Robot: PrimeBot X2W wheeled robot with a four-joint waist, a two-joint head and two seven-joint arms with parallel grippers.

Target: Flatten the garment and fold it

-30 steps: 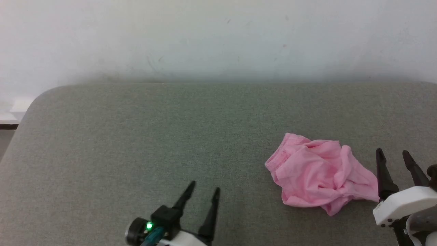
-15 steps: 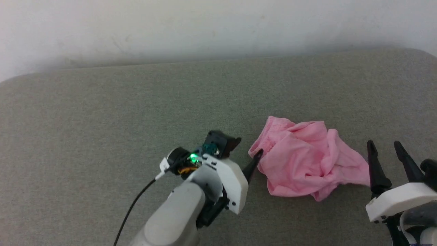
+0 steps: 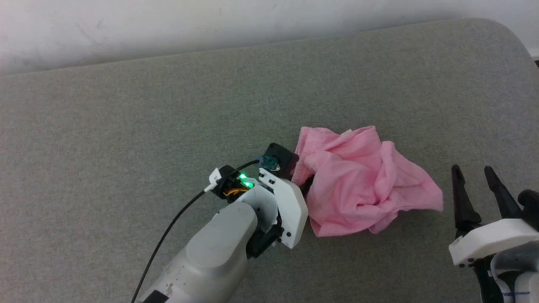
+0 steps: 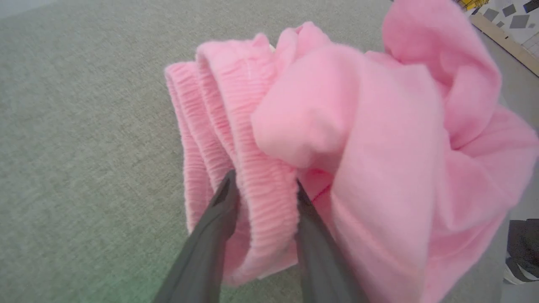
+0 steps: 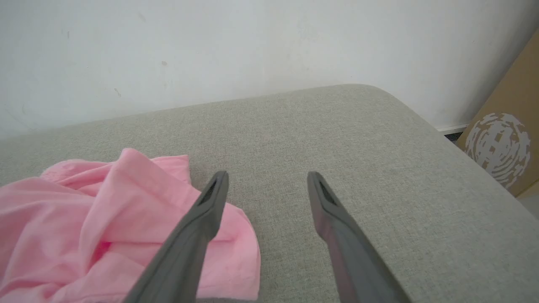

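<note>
I expect the waistband to stay gathered while the looser folds (image 3: 361,184) spread out when I pull the garment, because the garment's edge is tightly ribbed (image 3: 301,146).
The garment (image 3: 358,176) is a crumpled pink heap right of centre on the grey-green cushion (image 3: 126,126). My left gripper (image 3: 304,182) has come in from the left, and its fingertips are buried in the heap's left edge. In the left wrist view the gripper (image 4: 264,189) has its two dark fingers still apart on either side of a ribbed waistband fold of the garment (image 4: 379,126). My right gripper (image 3: 471,176) stands open just right of the heap, not touching it. In the right wrist view the gripper (image 5: 267,176) has bare cushion between its fingers and the garment (image 5: 105,210) at the lower left.
A white wall (image 3: 210,25) runs behind the cushion, whose rounded far right corner (image 3: 501,29) drops to the floor. A brown cardboard box (image 5: 505,139) stands beyond that edge. A black cable (image 3: 168,235) trails from my left wrist. Bare cushion stretches to the left.
The camera has swung right and down. My left arm has reached from the bottom edge to the garment's left side and put its still-parted fingers around the waistband fold. The right gripper has stayed open.
</note>
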